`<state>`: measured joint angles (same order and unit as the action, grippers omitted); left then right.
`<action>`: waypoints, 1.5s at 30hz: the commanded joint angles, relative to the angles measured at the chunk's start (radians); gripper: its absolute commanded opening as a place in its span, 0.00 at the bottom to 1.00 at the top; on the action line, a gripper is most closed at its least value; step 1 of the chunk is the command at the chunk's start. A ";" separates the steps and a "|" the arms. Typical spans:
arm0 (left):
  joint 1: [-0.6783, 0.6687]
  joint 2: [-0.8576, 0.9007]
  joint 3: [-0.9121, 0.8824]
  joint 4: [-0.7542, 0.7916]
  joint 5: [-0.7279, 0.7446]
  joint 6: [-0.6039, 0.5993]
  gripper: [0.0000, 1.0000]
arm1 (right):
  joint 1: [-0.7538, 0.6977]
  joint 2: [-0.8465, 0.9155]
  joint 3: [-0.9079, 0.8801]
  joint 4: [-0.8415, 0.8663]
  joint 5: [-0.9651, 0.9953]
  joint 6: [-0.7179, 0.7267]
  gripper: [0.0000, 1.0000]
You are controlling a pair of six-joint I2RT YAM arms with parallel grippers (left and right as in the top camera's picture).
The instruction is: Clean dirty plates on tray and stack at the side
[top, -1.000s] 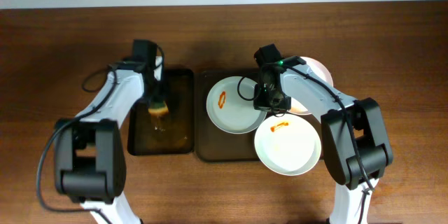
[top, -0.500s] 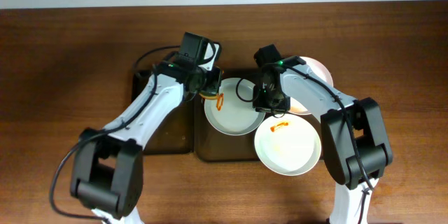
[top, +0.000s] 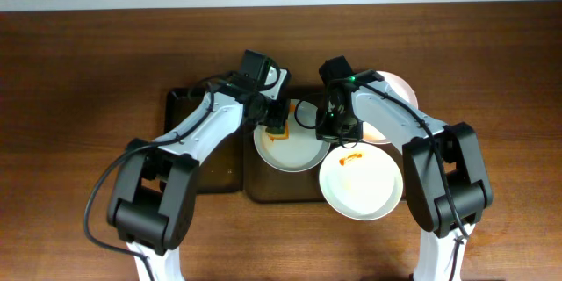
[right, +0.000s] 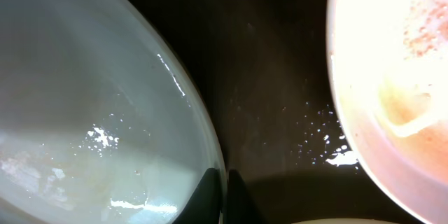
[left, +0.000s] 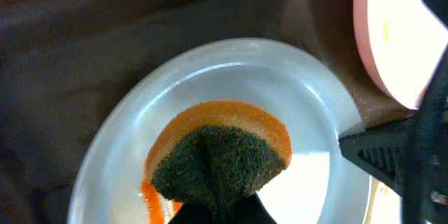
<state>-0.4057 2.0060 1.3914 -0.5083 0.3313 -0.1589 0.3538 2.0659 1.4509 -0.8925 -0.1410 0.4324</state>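
An orange-red smear (left: 152, 205) is stuck to the middle plate next to the sponge, so my left gripper should lower the sponge and wipe the smear before it moves to the black tray (top: 221, 169).
Two white plates and a pink one lie on the brown tray (top: 262, 186). My left gripper (top: 275, 121) is shut on a green and orange sponge (top: 277, 129) and presses it on the middle plate (top: 294, 151). In the left wrist view the sponge (left: 217, 155) sits on this plate (left: 311, 129) beside an orange-red smear (left: 152, 200), just ahead of the jaws (left: 213, 212). My right gripper (top: 338, 128) is shut on that plate's right rim, and the right wrist view shows the fingers (right: 225, 190) pinching the rim (right: 199, 122). The front plate (top: 369, 186) bears a red smear. The back plate (top: 395, 88) is partly hidden by the right arm.
A smaller black tray (top: 204, 162) lies left of the brown tray on the wooden table (top: 79, 79). The brown tray floor (right: 269, 77) is wet with droplets. The back plate (right: 392, 77) shows orange residue.
My left arm has swung right from the black tray with the sponge and set it on the middle plate. The right gripper has kept its hold on the rim.
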 commanded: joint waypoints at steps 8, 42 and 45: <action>-0.011 0.139 0.010 -0.005 0.047 -0.008 0.00 | -0.003 0.007 0.010 -0.004 0.010 -0.014 0.04; 0.304 -0.075 0.242 -0.652 -0.353 -0.027 0.00 | -0.002 -0.032 0.193 -0.169 0.042 -0.096 0.04; 0.304 -0.075 0.241 -0.647 -0.353 -0.027 0.00 | -0.001 -0.057 0.320 -0.336 0.152 -0.096 0.04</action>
<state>-0.1036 1.9465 1.6432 -1.1595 -0.0326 -0.1810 0.3550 2.0544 1.6779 -1.1347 -0.0914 0.3538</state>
